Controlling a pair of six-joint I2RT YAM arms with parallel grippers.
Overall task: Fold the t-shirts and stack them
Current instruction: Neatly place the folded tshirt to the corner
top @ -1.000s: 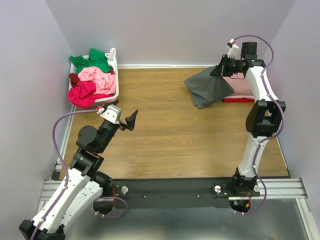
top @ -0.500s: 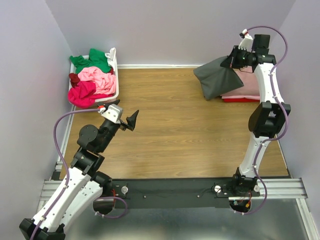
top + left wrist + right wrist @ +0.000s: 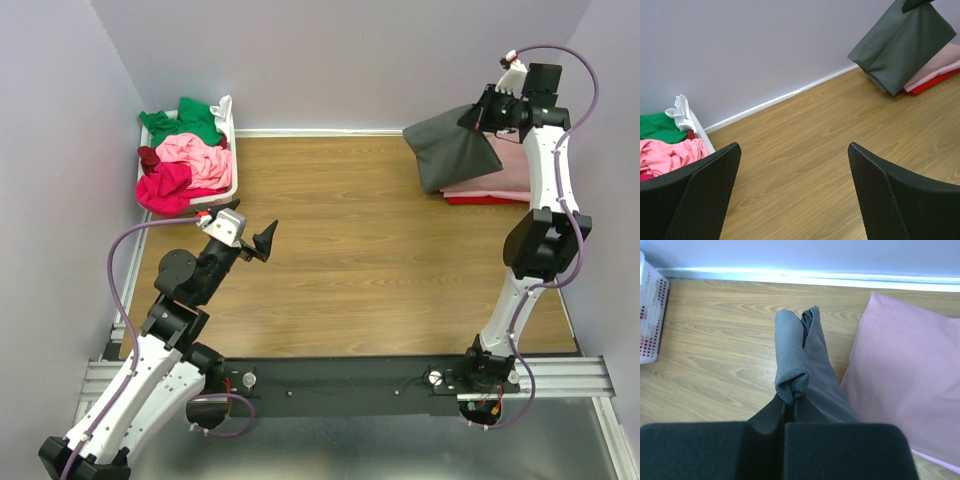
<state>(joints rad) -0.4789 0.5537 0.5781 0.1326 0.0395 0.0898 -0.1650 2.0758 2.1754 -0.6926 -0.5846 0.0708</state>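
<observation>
The folded dark grey t-shirt hangs smoothly beside the flat pink stack, so my right gripper should keep moving it across until it covers the pink t-shirt.
My right gripper is shut on a folded dark grey t-shirt, which hangs above the table at the back right. Its lower part overlaps the left edge of a flat stack: two pink folded t-shirts on a red one. In the right wrist view the grey cloth is pinched between the closed fingers of that gripper, beside the pink shirt. My left gripper hovers open over the left of the table, nothing between its fingers. Green, light pink, magenta and maroon t-shirts lie crumpled in the basket.
The white plastic basket stands at the back left against the wall; its corner shows in the left wrist view and the right wrist view. Purple walls close in the wooden table on three sides.
My right arm has lifted the dark grey t-shirt up and to the right, from beside the stack to partly over it. The left arm has not moved.
</observation>
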